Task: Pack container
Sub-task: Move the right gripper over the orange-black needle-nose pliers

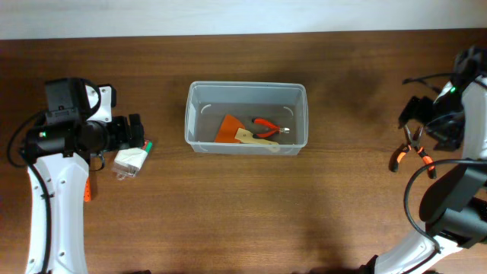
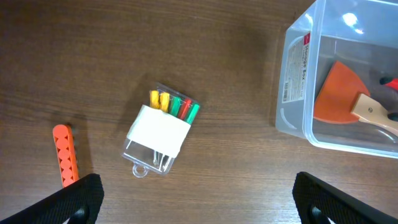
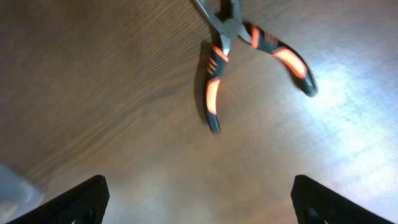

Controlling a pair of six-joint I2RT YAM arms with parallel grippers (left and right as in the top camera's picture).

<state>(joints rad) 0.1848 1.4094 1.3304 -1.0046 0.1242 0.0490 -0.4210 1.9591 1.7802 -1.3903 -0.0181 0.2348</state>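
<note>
My right gripper should keep going down until its open fingers are on both sides of the black-and-orange pliers' handle nearer the container. That handle points between the fingers, clear of the other handle.
The clear plastic container stands mid-table and shows at the right in the left wrist view. It holds an orange scraper with a wooden handle and small red-handled pliers. A clear packet of coloured bits lies left of it, also in the left wrist view. My left gripper is open and empty above the packet. Black-and-orange pliers lie at the far right, also in the right wrist view. My right gripper is open and empty near them.
An orange ridged tool lies left of the packet, also seen under the left arm in the overhead view. The table's far edge runs along the top of the overhead view.
</note>
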